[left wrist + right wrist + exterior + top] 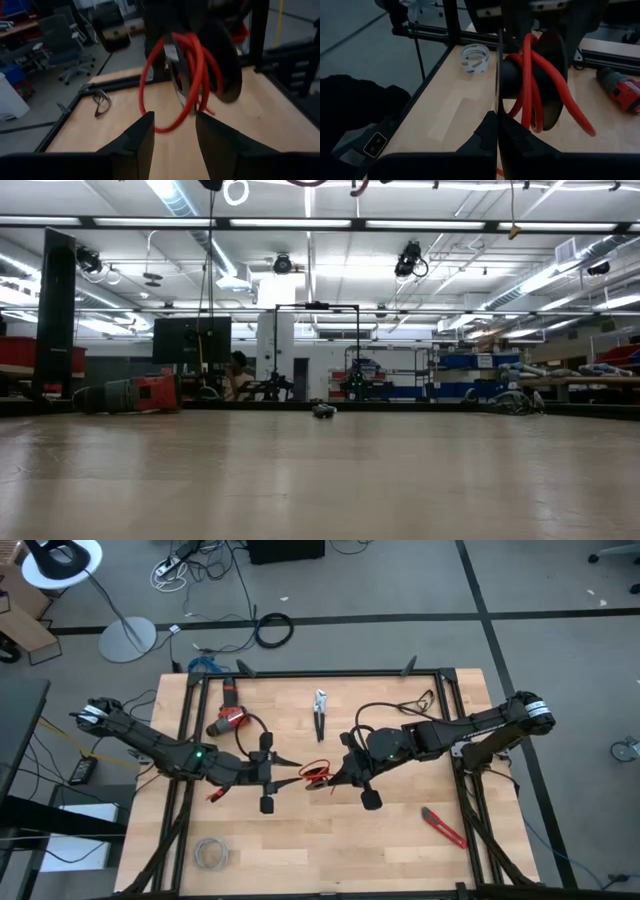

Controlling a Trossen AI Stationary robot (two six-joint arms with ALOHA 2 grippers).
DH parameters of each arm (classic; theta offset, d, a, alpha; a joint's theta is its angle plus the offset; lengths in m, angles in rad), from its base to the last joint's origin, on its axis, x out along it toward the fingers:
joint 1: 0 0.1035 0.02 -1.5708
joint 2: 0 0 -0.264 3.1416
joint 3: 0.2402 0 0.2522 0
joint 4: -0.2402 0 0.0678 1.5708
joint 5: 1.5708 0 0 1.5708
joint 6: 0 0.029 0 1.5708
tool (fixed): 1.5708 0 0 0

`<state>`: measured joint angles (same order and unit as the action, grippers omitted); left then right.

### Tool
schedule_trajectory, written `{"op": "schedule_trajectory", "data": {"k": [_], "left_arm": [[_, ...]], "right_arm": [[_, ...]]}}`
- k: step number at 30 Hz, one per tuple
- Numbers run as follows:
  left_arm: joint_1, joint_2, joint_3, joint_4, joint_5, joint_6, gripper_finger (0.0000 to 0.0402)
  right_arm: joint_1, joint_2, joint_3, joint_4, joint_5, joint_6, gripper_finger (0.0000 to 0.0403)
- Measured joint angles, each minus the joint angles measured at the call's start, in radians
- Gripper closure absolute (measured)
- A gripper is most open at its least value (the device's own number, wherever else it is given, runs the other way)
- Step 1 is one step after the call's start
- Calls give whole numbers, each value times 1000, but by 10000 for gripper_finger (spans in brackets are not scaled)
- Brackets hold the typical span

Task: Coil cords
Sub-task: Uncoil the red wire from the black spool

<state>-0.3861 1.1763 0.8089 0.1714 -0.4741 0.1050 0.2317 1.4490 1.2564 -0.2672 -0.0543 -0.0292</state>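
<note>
The red cord (316, 769) will come away as a loose, hanging length when the robot pulls it, since the lowest loop (162, 131) hangs wide of the black spool.
The thin red cord (317, 775) is gathered into several loops and held clear of the table's middle, between my two grippers. In the left wrist view the cord (192, 75) hangs around a black spool in my right gripper (333, 778), which is shut. In the right wrist view (497, 122) that gripper's fingers meet on the spool's thin rim, with the cord (535, 85) beyond them. My left gripper (293, 769) faces it from the table's left and is open. The lowest loop (167, 129) dips into the gap between its fingertips (175, 125). My right gripper comes nearly level from the table's right and carries the loops (200, 60) around the spool in its shut fingers, with the coil hanging slack and lifted clear. The fingers hide whether a strand is pinched between them. My left gripper: whether its fingers touch the loop in their gap, I cannot tell.
On the table lie a red drill (228, 718) at the far left, pliers (320, 712) at the far middle, black-framed glasses (425, 700) at the far right, a red knife (443, 827) at the near right and a pale roll (211, 853) at the near left.
</note>
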Motion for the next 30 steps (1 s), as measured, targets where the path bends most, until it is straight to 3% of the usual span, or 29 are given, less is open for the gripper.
{"op": "schedule_trajectory", "data": {"k": [9,23,30], "left_arm": [[31,0,0,40,-19,23,262],[40,1,0,89,-45,79,391],[40,-19,0,134,-67,148,398]], "right_arm": [[-1,0,0,4,5,1,403],[3,1,0,-11,-34,5,403],[16,5,0,-22,-29,4,403]]}}
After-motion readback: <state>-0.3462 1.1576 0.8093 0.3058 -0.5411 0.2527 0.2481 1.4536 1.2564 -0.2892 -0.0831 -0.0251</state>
